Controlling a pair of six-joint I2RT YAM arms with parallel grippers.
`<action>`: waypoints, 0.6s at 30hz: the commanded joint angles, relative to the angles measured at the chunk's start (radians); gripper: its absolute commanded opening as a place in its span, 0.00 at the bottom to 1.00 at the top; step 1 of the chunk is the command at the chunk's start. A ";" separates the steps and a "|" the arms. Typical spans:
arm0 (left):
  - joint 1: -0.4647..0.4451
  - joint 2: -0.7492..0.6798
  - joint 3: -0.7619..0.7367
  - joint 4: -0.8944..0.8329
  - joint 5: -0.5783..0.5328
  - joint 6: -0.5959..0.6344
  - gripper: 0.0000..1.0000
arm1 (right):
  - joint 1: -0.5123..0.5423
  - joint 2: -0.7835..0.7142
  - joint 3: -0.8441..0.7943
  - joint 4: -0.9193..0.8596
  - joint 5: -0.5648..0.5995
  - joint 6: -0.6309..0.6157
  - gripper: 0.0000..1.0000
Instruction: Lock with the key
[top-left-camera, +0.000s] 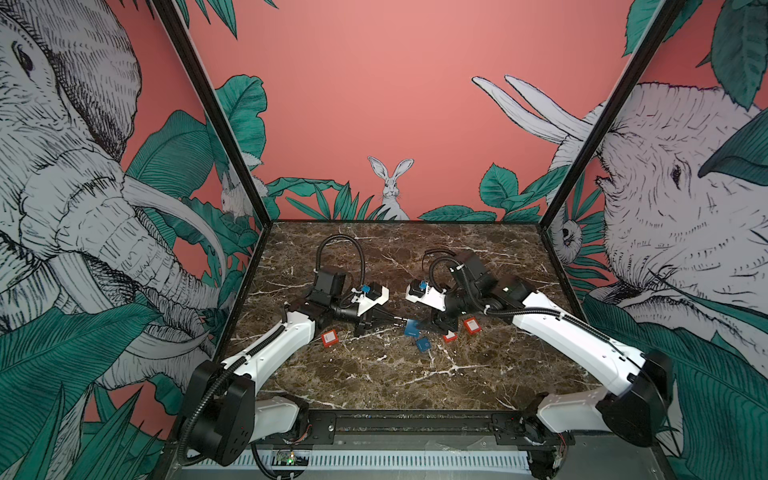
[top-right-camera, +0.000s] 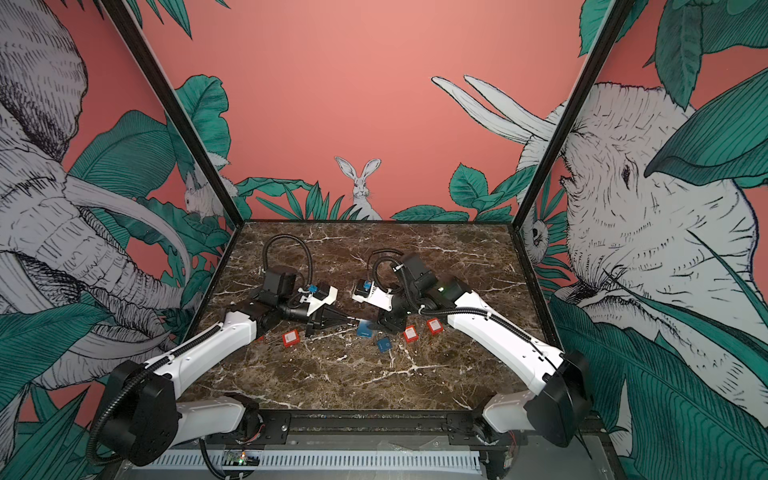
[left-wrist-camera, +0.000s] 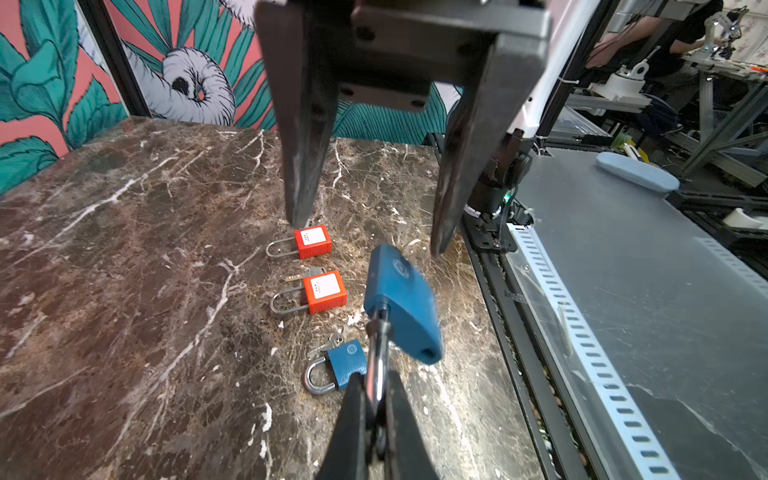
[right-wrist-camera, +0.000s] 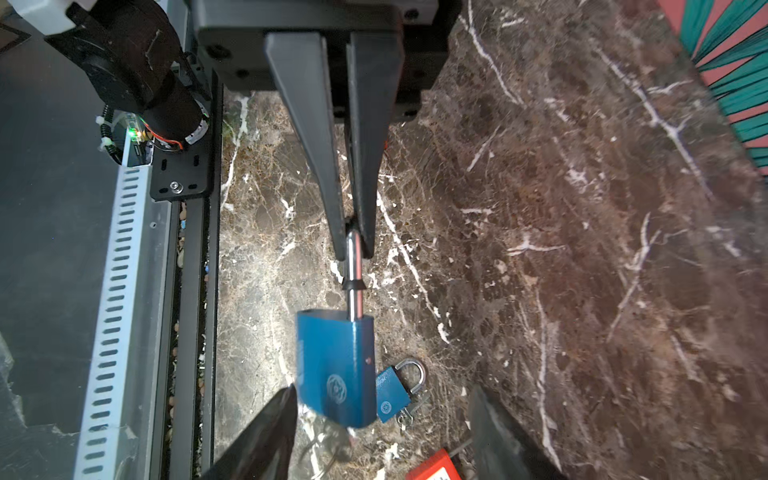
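Observation:
Next, my right gripper straightens up the large blue padlock's body (right-wrist-camera: 352, 369) and closes the fingers on its broad sides (right-wrist-camera: 325, 366), because the body sits at a slant between the gripper's open fingers.
A large blue padlock (left-wrist-camera: 401, 303) (right-wrist-camera: 332, 365) hangs above the marble table (top-left-camera: 374, 382), near its middle (top-left-camera: 411, 328) (top-right-camera: 365, 329). My left gripper (left-wrist-camera: 376, 399) (right-wrist-camera: 353, 249) is shut on its steel shackle (left-wrist-camera: 376, 370), and the body points away from the fingers. My right gripper (right-wrist-camera: 382, 390) (left-wrist-camera: 370, 235) is open, and the lock's lower end sits between its wide-apart fingers. A blurred key bunch (right-wrist-camera: 332, 446) shows just under the lock's bottom end. I cannot tell whether a key sits in the keyhole.
A small blue padlock (left-wrist-camera: 347, 365) (top-left-camera: 422, 345) with keys lies on the table under the held lock. Two red padlocks (left-wrist-camera: 313, 241) (left-wrist-camera: 326, 291) lie near the right gripper, and a third (top-left-camera: 329, 338) near the left arm. The table's front edge and rail (top-left-camera: 415, 424) are close by.

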 joint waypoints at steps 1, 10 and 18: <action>-0.008 -0.044 -0.013 0.162 0.003 -0.056 0.00 | -0.004 -0.039 -0.019 -0.032 0.019 -0.044 0.63; -0.037 -0.045 -0.011 0.248 0.010 -0.068 0.00 | -0.004 0.008 -0.002 -0.040 -0.011 -0.027 0.50; -0.058 -0.062 -0.018 0.297 0.000 -0.086 0.00 | -0.004 0.029 -0.004 -0.039 -0.036 -0.029 0.35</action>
